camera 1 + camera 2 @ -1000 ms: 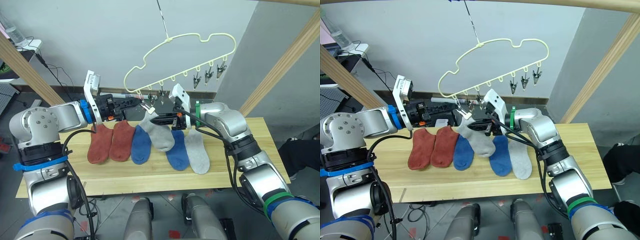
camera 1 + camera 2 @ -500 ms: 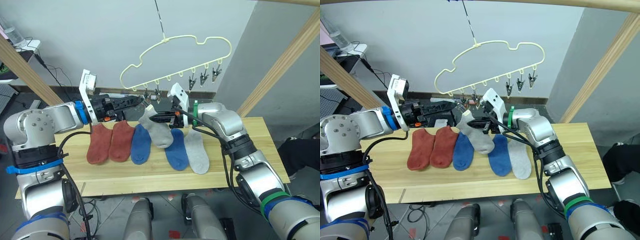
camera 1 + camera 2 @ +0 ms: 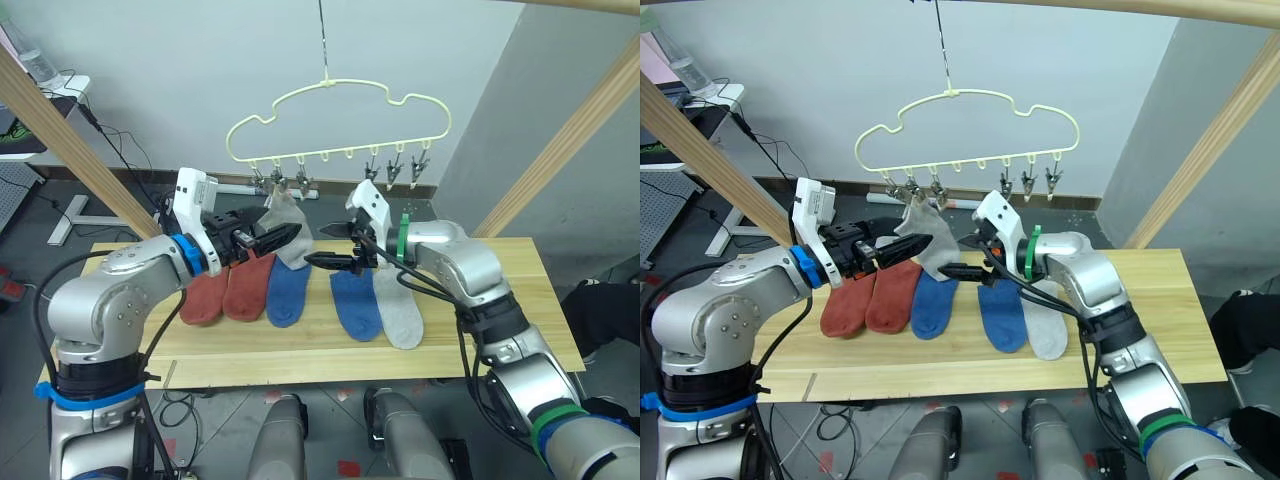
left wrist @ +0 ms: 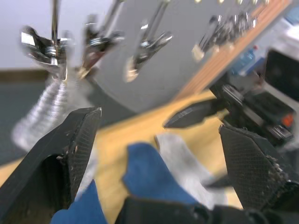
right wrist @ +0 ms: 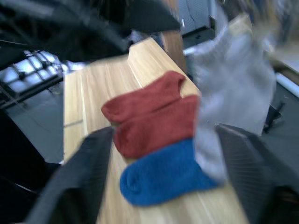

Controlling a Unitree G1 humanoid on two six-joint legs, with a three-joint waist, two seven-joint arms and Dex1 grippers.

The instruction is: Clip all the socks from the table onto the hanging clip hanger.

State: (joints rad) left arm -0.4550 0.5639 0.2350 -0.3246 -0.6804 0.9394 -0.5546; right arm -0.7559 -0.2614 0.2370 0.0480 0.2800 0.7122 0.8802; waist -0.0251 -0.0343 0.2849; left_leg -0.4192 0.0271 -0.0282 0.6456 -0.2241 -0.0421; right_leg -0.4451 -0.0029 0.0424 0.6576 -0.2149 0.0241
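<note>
My right gripper will lift the grey sock [image 3: 397,300], which lies thin and flat [image 3: 404,332], so it will bunch between the gripper's fingers and its loose end will fold over.
The pale-yellow clip hanger [image 3: 338,108] hangs on its hook above the table [image 3: 480,330]. One light grey sock [image 3: 284,224] dangles from a clip near the hanger's left end. My left gripper [image 3: 288,228] is open beside that sock, both fingers to one side of it. My right gripper [image 3: 316,243] is open just to the right and holds nothing. On the table lie two rust-red socks [image 3: 224,293], two blue socks [image 3: 288,290] [image 3: 353,300] and a grey sock [image 3: 398,312]. The left wrist view shows several bare silver clips [image 4: 145,51].
Thick wooden frame poles slant up at the left [image 3: 60,140] and right [image 3: 565,145]. Cables and equipment lie on the floor behind the table at the left. Bare plank runs along the table's front edge and right end.
Both grippers have gone from shut to open. The right one let go of the grey sock, which now hangs from the clip. The hanger has swung back up.
</note>
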